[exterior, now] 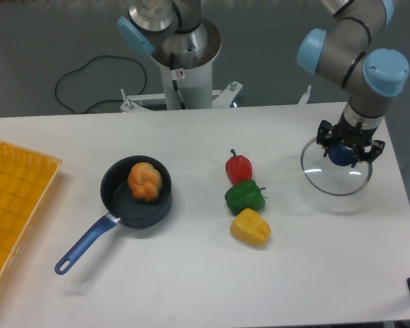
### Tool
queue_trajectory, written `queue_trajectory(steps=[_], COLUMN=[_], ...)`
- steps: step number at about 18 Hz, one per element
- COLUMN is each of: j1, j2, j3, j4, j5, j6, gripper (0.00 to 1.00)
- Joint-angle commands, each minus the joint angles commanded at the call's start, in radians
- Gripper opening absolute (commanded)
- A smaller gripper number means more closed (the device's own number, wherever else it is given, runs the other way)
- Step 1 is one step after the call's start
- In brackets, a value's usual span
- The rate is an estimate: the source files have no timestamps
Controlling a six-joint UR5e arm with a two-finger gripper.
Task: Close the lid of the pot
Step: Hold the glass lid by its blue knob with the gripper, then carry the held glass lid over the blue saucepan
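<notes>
The lid (336,180) should come to rest flat over the roll when the robot lowers it, because the orange bread roll (145,182) sits low inside the pot.
The pot (126,198) is a dark round saucepan with a long blue handle (85,247), standing left of centre with an orange bread roll (145,182) inside it. The lid (336,179) is a clear glass disc with a metal rim and a blue knob (341,156), and it hangs lifted in my gripper at the far right, well apart from the pot. My gripper (346,152) is over the lid's centre. Its jaws are closed on the knob, and the lid is lifted.
A red pepper (238,167), a green pepper (244,197) and a yellow pepper (250,227) lie in a column between pot and lid. A yellow tray (17,198) sits at the left edge. The robot base (184,68) stands behind the table.
</notes>
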Motion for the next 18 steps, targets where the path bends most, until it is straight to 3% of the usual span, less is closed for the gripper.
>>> queue_trajectory(steps=[9, 13, 18], j1=[-0.02, -0.075, -0.161], j2=[0.047, 0.078, 0.112], j3=[-0.018, -0.02, -0.052], j4=[-0.019, -0.066, -0.069], j5=[-0.002, -0.003, -0.005], j6=[-0.018, -0.072, -0.175], gripper=[0.48, 0.49, 0.49])
